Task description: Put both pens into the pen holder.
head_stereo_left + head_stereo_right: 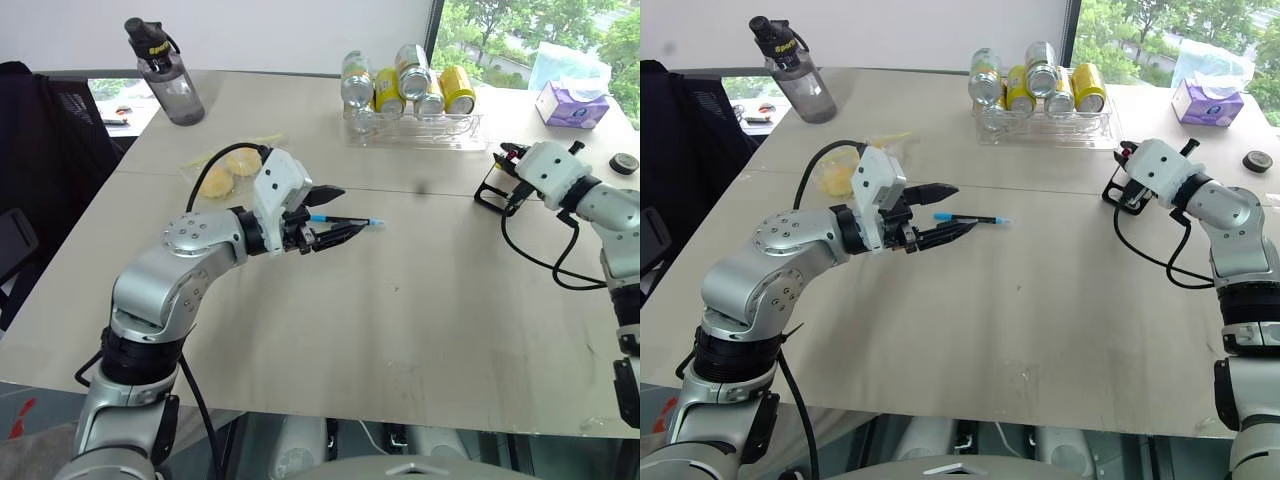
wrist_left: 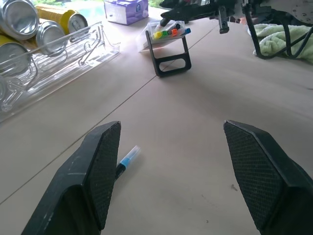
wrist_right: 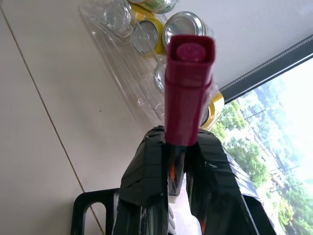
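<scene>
The blue-ended pen (image 1: pixel 978 219) is a long way from the pen holder (image 1: pixel 1115 191), so my left gripper should pick the pen up and hand it to my right gripper.
The blue-ended pen (image 1: pixel 347 221) lies on the table. My left gripper (image 1: pixel 350 208) hovers over it, open, with its fingers wide apart; in the left wrist view the pen's light blue tip (image 2: pixel 130 157) pokes out from behind one finger. At the far right stands the pen holder (image 1: pixel 493 186), a black slanted stand with colourful caps (image 2: pixel 169 33) inside. My right gripper (image 1: pixel 506 153) is just above the holder, shut on the pink-ended pen (image 3: pixel 188 73), whose pink cap sticks out past the fingertips.
A clear tray of cans (image 1: pixel 415 131) stands at the back, close to the holder. A water bottle (image 1: pixel 165 70) is at the back left, a bag of yellow items (image 1: pixel 230 170) behind my left arm. A tissue box (image 1: pixel 572 105) and a tape roll (image 1: pixel 625 163) sit far right.
</scene>
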Available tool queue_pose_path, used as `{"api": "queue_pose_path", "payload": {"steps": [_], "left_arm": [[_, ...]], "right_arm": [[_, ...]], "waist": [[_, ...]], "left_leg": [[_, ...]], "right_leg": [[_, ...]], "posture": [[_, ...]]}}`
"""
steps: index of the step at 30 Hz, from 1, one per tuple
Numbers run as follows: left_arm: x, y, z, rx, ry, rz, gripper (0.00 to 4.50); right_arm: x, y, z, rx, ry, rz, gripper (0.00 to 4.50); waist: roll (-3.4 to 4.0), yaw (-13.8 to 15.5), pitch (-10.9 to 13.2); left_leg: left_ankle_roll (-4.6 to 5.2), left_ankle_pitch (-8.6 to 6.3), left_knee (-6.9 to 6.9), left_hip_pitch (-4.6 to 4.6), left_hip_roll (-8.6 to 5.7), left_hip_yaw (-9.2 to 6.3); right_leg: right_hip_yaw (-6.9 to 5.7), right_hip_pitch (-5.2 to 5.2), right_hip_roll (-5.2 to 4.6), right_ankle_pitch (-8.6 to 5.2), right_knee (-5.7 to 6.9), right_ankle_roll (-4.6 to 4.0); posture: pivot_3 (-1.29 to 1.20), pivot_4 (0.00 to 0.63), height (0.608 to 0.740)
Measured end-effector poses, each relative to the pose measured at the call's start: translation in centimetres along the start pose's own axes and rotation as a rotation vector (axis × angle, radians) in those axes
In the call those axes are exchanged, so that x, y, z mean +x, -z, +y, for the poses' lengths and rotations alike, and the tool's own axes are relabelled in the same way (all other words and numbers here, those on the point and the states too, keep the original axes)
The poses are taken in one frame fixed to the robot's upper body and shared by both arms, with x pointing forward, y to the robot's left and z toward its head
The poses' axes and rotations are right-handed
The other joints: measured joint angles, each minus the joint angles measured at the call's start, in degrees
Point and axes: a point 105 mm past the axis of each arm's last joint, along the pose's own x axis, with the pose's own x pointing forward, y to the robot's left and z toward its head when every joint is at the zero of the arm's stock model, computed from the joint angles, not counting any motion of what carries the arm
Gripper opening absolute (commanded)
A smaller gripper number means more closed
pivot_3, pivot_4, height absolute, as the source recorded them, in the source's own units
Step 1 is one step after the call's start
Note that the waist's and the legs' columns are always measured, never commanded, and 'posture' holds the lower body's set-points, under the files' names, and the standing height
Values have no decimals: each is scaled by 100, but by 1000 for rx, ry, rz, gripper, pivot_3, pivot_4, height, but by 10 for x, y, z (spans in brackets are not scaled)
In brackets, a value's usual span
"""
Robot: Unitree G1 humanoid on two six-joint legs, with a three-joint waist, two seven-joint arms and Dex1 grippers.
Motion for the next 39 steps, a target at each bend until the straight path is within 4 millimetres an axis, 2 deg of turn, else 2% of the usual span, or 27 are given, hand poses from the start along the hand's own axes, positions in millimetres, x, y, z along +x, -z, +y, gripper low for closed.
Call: {"api": "queue_pose_path", "payload": {"steps": [1, 3, 4, 5, 6, 8, 10, 11, 19, 21, 24, 27, 28, 32, 36, 37, 38, 39], "left_arm": [[0, 0, 0, 0, 0, 0, 3438], [0, 0, 0, 1, 0, 0, 3512], [0, 0, 0, 1, 0, 0, 3512], [0, 0, 0, 1, -1, 0, 3512], [0, 0, 0, 1, -1, 0, 3512], [0, -1, 1, 2, -4, -1, 3512], [0, -1, 1, 2, -11, -2, 3512], [0, -1, 2, 2, -14, -3, 3512], [-2, -2, 6, -7, -37, -12, 3512], [-2, -1, 7, -9, -42, -7, 3512], [-3, 5, 14, -13, -68, 9, 3512], [-7, 18, 23, -20, -101, 37, 3512], [-8, 26, 30, -25, -108, 48, 3512], [-10, 54, 54, -30, -130, 123, 3512], [-1, 64, 70, 18, -81, 152, 3512], [0, 64, 77, 40, -77, 153, 3512], [10, 66, 87, 77, -39, 166, 3512], [10, 68, 92, 86, -40, 184, 3512]], "right_arm": [[0, 0, -1, -3, 4, 2, 77], [2, 3, -3, -20, 18, 17, 1089], [2, 5, -4, -21, 21, 24, 1356], [3, 6, -4, -26, 23, 31, 1903], [3, 8, -3, -28, 20, 37, 2268], [4, 13, -1, -27, 12, 58, 3474], [4, 13, -1, -30, 11, 63, 4250], [5, 15, -2, -30, 15, 68, 4425], [6, 12, -7, -18, 41, 49, 4425], [9, 3, -8, 55, 61, -6, 4425], [12, -24, -5, 169, 34, -126, 4425], [7, -38, 14, 300, -74, -184, 4425], [-3, -39, 32, 377, -171, -182, 4425], [-24, -36, 75, 529, -378, -123, 4425], [-34, -41, 81, 568, -434, -92, 4425], [-35, -48, 82, 575, -451, -104, 4425], [-45, -45, 85, 612, -462, -71, 4425], [-47, -46, 87, 621, -472, -63, 4425]], "waist": [[0, 0, 0], [0, -1, 0], [0, -1, 0], [0, 0, 0], [0, -1, 0], [0, -1, 0], [0, 0, 0], [0, 0, 0], [1, -2, 0], [2, -13, 1], [3, -10, 0], [4, 11, 0], [4, 70, 0], [8, 143, 0], [9, 157, 1], [8, 131, 1], [7, 162, 0], [8, 161, 0]], "left_leg": [[0, 0, 0, 0, 0, 0], [-1, 1, 0, 0, 0, 0], [-1, 1, 0, 0, 0, 0], [-1, 1, 1, 0, 0, 1], [-1, 1, 1, 0, 0, 0], [-1, 1, 1, 0, 0, 1], [-2, 1, 1, 0, 0, 0], [-2, 1, 1, 0, 0, 0], [-3, 2, 2, 0, 0, 1], [-4, 2, 1, 1, 0, 1], [-8, 4, 1, 3, 3, -1], [-7, 4, 1, 1, 3, -1], [-6, 4, 1, -1, 2, -3], [-4, 2, 2, -1, 0, -1], [-1, 1, 8, -1, -3, -3], [-1, 1, 10, 0, -2, -3], [-1, 1, 10, -5, -3, -8], [-1, 1, 9, -7, -3, -9]], "right_leg": [[0, 0, 0, 0, 0, 0], [0, 0, 0, 0, 0, 0], [0, 0, 0, 0, 0, 0], [0, 0, 0, 0, 0, 0], [0, 0, 0, 0, 0, 0], [0, 0, 0, 0, 0, 0], [1, 0, 0, 0, 1, 0], [1, 0, 0, 0, 1, 0], [1, 0, 0, 0, 1, 0], [2, 0, 0, 0, 3, 0], [2, 0, 2, 0, 5, 0], [1, 1, 1, 0, 2, 0], [-4, 3, 0, 0, 0, 0], [-5, 1, 0, 1, 4, -1], [-7, 2, 2, 1, 9, 0], [-4, 1, 6, 1, 11, 0], [-13, 1, 10, 1, 10, -1], [-15, 0, 12, 1, 9, -1]], "posture": [[0, 150, 739], [0, 150, 739], [0, 150, 739], [0, 150, 739], [0, 150, 739], [0, 150, 739], [0, 150, 739], [0, 150, 739], [0, 150, 739], [0, 150, 739], [0, 150, 739], [0, 150, 739], [0, 150, 739], [0, 150, 739], [0, 150, 739], [0, 150, 739], [0, 150, 739], [0, 150, 739]]}}
